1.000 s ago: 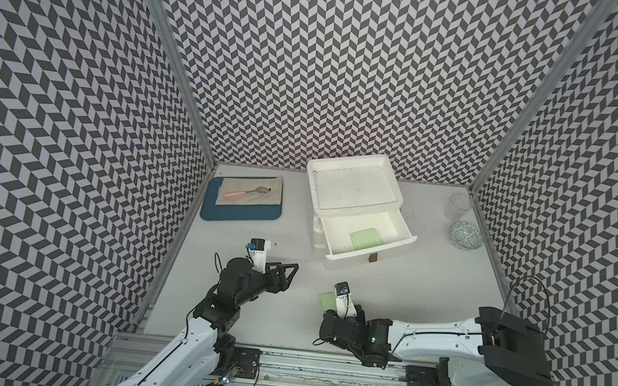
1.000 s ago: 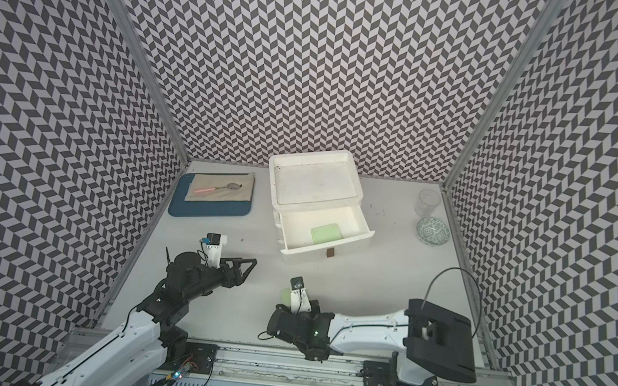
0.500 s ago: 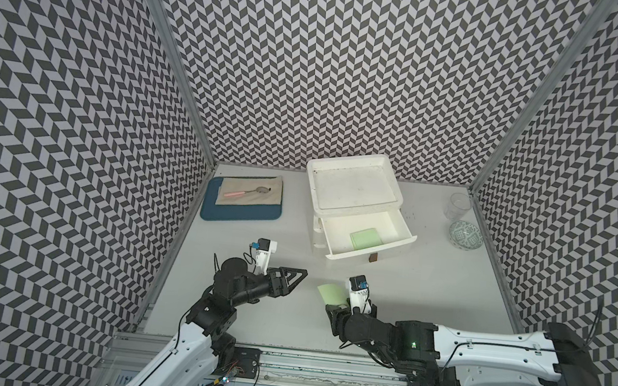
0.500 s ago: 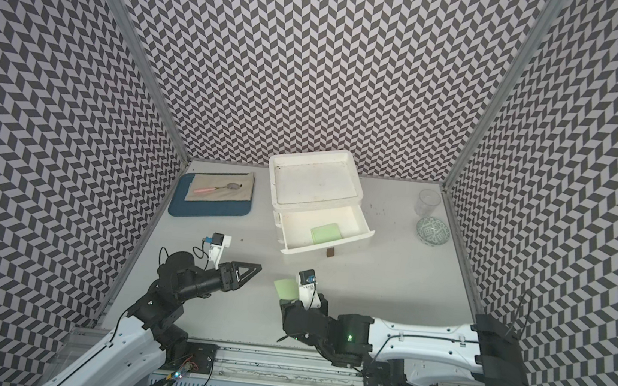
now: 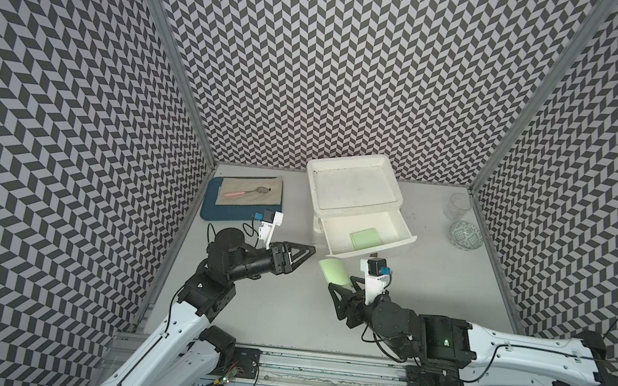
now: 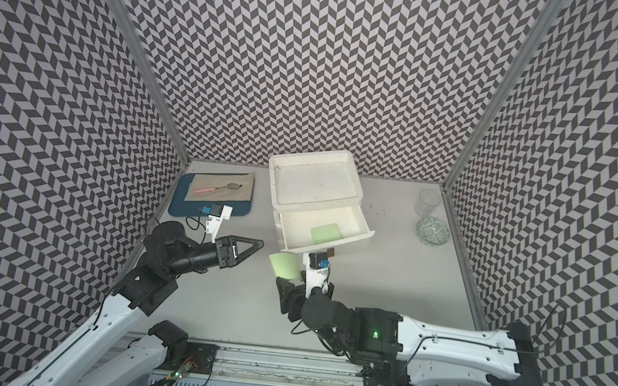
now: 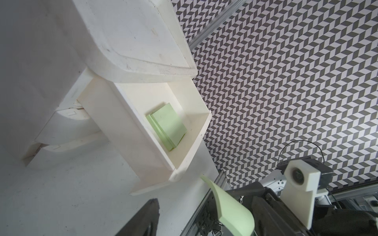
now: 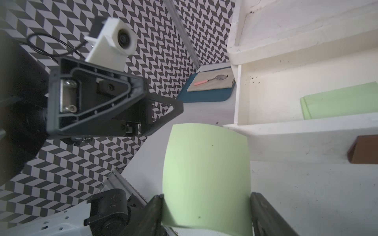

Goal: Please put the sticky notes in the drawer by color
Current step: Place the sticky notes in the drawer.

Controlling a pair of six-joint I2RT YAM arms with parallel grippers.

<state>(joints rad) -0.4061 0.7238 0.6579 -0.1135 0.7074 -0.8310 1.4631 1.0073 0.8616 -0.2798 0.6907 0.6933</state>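
The light green sticky note curves from edge to edge in my right gripper, so next my left gripper pinches its free edge and holds it while my right gripper lets go and takes a new grip.
A light green sticky note is bowed edge to edge between the fingers of my right gripper, which is shut on it just in front of the drawer unit. The unit's top drawer is pulled out, with light green sticky notes stacked inside. My left gripper hovers open and empty just left of the held note. No pink or blue sticky notes show.
A blue tray with a beige cloth and a spoon lies at the back left. A glass and a patterned bowl stand at the back right. Patterned walls close three sides.
My right arm has risen, carrying the green note almost straight up. My left gripper has shifted right, closer to the note.
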